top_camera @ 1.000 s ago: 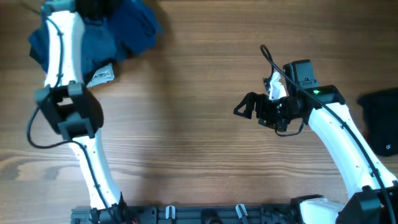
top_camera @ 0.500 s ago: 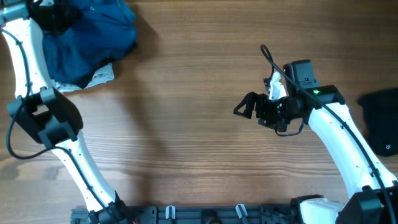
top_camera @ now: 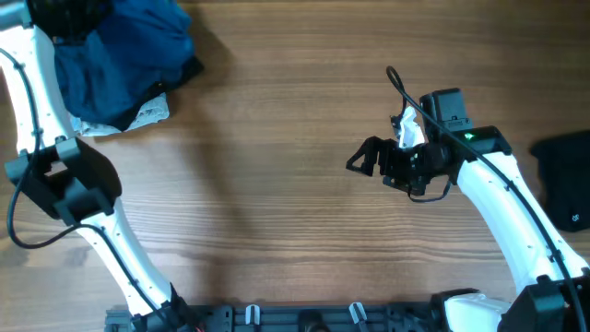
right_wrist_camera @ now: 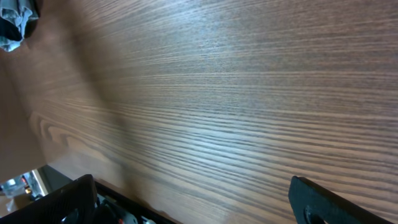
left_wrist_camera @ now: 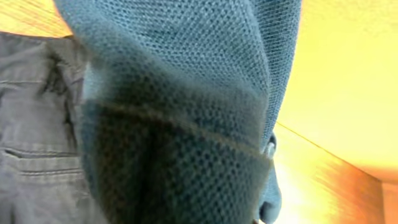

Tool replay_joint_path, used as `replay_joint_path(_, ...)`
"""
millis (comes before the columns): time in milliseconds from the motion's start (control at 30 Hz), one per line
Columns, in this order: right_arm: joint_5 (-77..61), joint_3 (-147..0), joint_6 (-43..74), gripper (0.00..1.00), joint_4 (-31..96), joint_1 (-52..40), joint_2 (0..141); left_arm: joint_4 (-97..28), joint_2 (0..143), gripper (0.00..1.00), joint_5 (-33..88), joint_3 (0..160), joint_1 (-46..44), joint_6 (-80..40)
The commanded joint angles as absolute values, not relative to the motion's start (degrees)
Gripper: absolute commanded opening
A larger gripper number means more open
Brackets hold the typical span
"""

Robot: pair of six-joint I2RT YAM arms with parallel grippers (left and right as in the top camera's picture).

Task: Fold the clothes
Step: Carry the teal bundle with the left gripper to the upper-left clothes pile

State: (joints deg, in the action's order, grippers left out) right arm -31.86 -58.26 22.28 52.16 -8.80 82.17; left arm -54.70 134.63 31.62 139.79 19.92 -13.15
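Observation:
The blue shirt hangs bunched (top_camera: 134,60) from the robot's left gripper, so the robot should pull it back over the heap (top_camera: 120,115), let it go and grip a different part.
The clothes lie heaped at the table's far left corner. A large medium-blue shirt (top_camera: 115,55) is on top, with a pale grey-white piece (top_camera: 149,112) poking out below it. My left gripper (top_camera: 69,18) is over that heap, shut on the blue shirt. The shirt's knit (left_wrist_camera: 186,93) fills the left wrist view and hides the fingers, and grey fabric (left_wrist_camera: 31,137) lies beside it. A black garment (top_camera: 562,175) lies at the right edge. My right gripper (top_camera: 364,159) hovers open over bare wood (right_wrist_camera: 205,93), its jaws wide apart and holding nothing.
The wooden table (top_camera: 277,184) stretches between the two arms. A corner of the clothes heap (right_wrist_camera: 12,25) shows at the top left of the right wrist view. The arms' base rail (top_camera: 295,318) runs along the near edge.
My left arm has swung left and toward the far corner, dragging the blue shirt leftward with it. The right arm has not moved.

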Motion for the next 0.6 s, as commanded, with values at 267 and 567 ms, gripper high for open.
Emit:
replay_joint_path(267,-31.5,-57.7,21.8,1.00,52.8,-8.7,82.0,-53.0,131.1,0.04,36.6,141.8,18.1,-13.9)
replay_joint_path(567,-31.5,-57.7,21.3,1.00,53.5,-8.7,82.0,-53.6,129.7,0.04,39.4,141.8,21.1,-14.1)
